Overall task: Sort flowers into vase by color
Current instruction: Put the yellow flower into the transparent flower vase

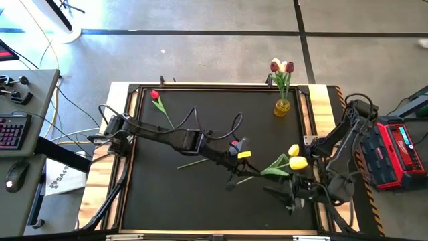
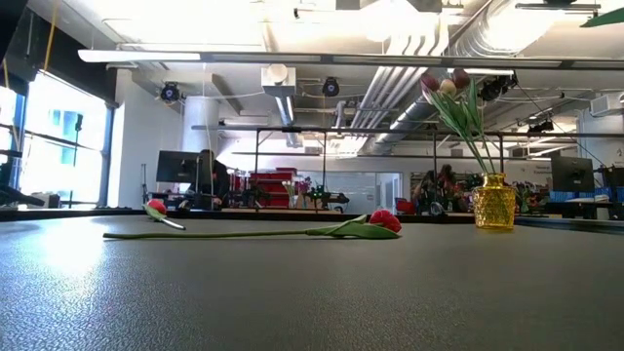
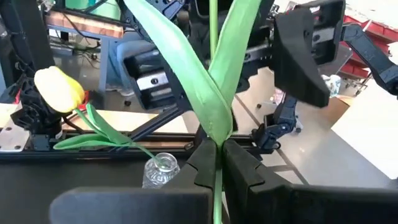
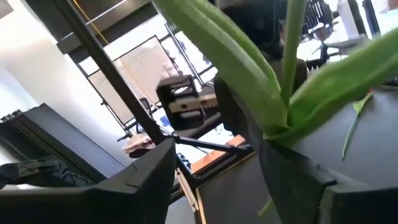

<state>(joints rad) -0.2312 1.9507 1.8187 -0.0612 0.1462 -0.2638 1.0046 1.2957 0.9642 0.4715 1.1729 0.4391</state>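
Next, my right gripper centers both fingers around the stem [image 4: 275, 137] below its leaves before closing, because the yellow tulip's stem [image 4: 265, 207] is beside one finger now.
My left gripper [image 1: 254, 171] reaches across the table's middle and is shut on a yellow tulip [image 1: 297, 162], which is lifted off the mat. My right gripper [image 4: 217, 186] comes in from the right edge and stands open around that tulip's stem, just below its leaves [image 4: 280, 118]. A second yellow tulip [image 3: 59, 87] stands in a clear vase [image 3: 160, 171]. An amber vase [image 1: 281, 107] at the far edge holds dark red and cream tulips [image 1: 281, 65]. One red tulip [image 1: 155, 95] lies on the mat at the far left, another [image 2: 385, 221] lies flat in the low view. My left gripper pinches the yellow tulip's stem [image 3: 217, 163] between its two fingers, just below where the leaves branch off. The fingers come nearly level from the table's left. The tulip is clear of the mat, its head toward the right edge. My right gripper: the stem runs close to one finger [image 4: 298, 180]; whether they touch I cannot tell.
The black mat has a raised frame [image 1: 221, 86] around it. The second red tulip's stem [image 1: 194, 163] lies on the mat beside my left arm. A red case [image 1: 401, 150] stands past the right edge, and a desk with a keyboard [image 1: 10, 130] past the left.
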